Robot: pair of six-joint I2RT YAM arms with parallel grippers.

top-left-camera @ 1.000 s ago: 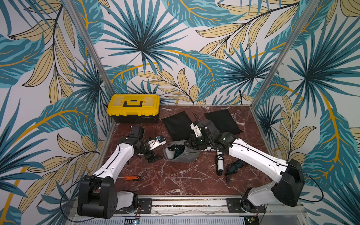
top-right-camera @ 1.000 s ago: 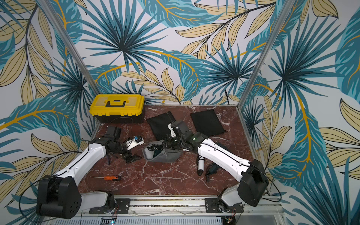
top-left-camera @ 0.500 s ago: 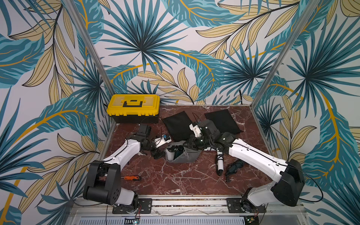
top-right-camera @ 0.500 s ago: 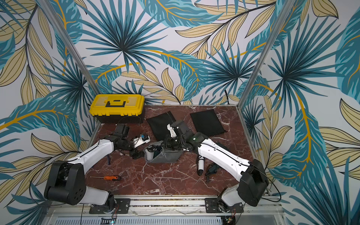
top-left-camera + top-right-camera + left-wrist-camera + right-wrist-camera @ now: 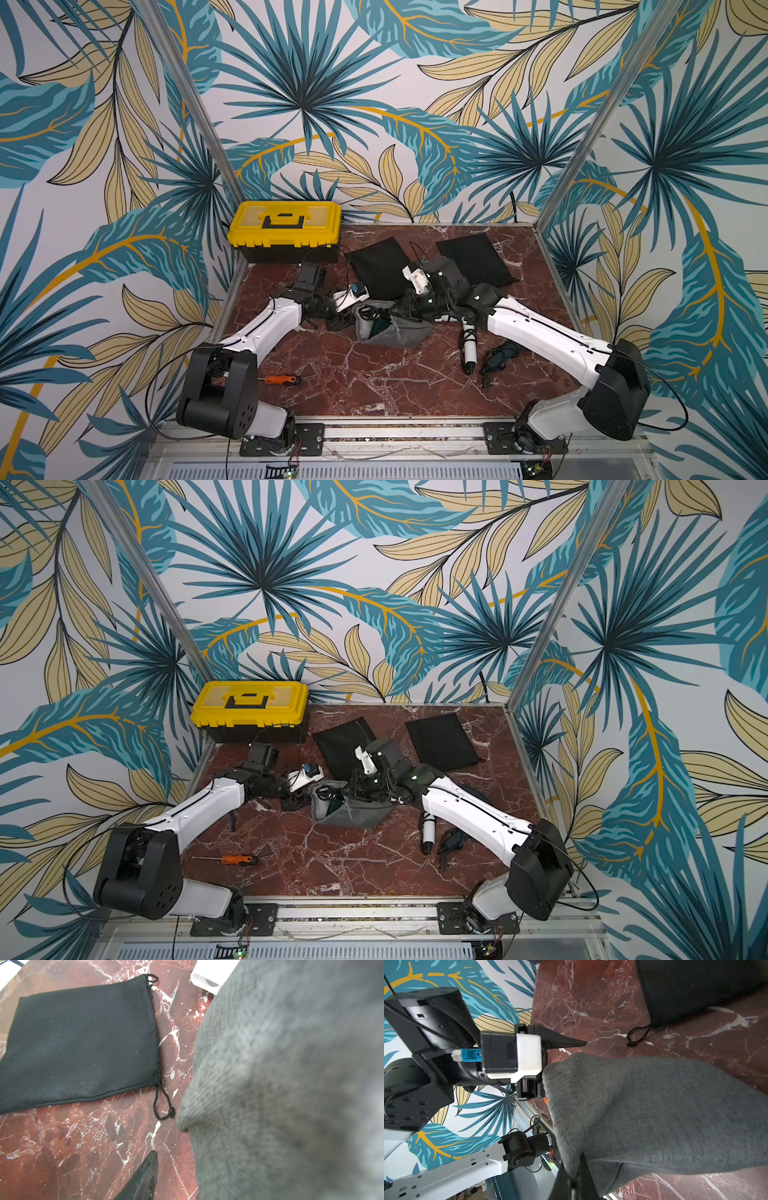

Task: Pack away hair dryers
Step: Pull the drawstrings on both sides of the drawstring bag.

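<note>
My right gripper is holding the grey pouch by its rim cloth [image 5: 569,1160]. It should let go and grab the drawstring loop before it pulls the pouch's opening closed.
A grey pouch [image 5: 399,334] [image 5: 357,814] lies mid-table, mouth toward the left arm, with a dark teal hair dryer [image 5: 379,327] and its cord showing inside. My right gripper [image 5: 401,309] [image 5: 576,1167] is shut on the pouch's upper rim and holds it up. At the mouth, my left gripper [image 5: 347,323] stands open. One finger [image 5: 566,1041] [image 5: 148,1169] is clear of the cloth and the other is hidden behind the grey pouch [image 5: 654,1115] [image 5: 291,1084]. To the right, on the table, lie a white hair dryer [image 5: 469,353] and another dark teal hair dryer [image 5: 503,355].
A yellow toolbox [image 5: 286,224] stands at the back left. Two flat black pouches [image 5: 380,266] [image 5: 473,257] lie behind the arms; one black pouch [image 5: 79,1043] is close to my left gripper. An orange-handled screwdriver [image 5: 282,379] lies at the front left.
My left arm has swung right, from beside the pouch to its mouth, and its jaws have narrowed. The right gripper has kept its hold on the rim.
</note>
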